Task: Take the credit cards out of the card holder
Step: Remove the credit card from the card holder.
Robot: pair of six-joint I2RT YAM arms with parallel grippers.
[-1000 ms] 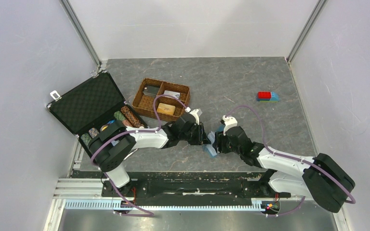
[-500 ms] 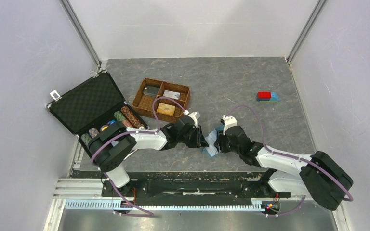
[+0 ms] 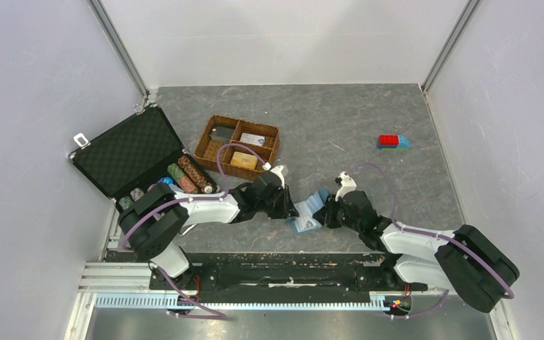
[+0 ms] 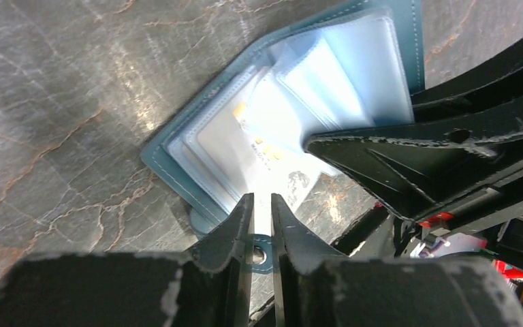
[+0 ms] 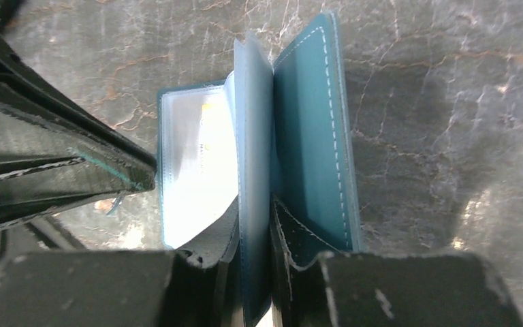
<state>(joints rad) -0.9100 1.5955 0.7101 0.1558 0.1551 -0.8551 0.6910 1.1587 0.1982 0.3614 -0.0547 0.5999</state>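
Observation:
The upright sleeves [image 5: 253, 129] are in my right gripper, and the pale card is next to its fingers, so next I open my right gripper and reach for the card's edge [image 5: 229, 153] near the sleeves.
The light-blue card holder [image 3: 310, 211] lies open on the grey table between my two grippers. In the left wrist view its clear sleeves [image 4: 327, 75] fan open, and a pale card with orange marks [image 4: 242, 133] sits inside one. No bright orange card shows. My left gripper [image 3: 292, 210] is shut on the teal snap tab at the holder's near edge [image 4: 262, 204]. My right gripper [image 3: 328, 212] is shut on the upright bundle of sleeves [image 5: 255, 211]. The teal cover [image 5: 313, 122] stands to its right and the pale card [image 5: 201, 153] lies to its left.
A brown wicker tray [image 3: 200, 150] with small items stands behind the left arm. An open black foam-lined case [image 3: 124, 149] holding rolls of poker chips [image 3: 188, 173] lies at the left. A red and blue toy block [image 3: 392, 142] sits far right. Walls close in on three sides.
The holder was pinched nearly closed between the grippers. They have since drawn apart and towards the near edge, left to the left and right to the right, and the holder lies spread open.

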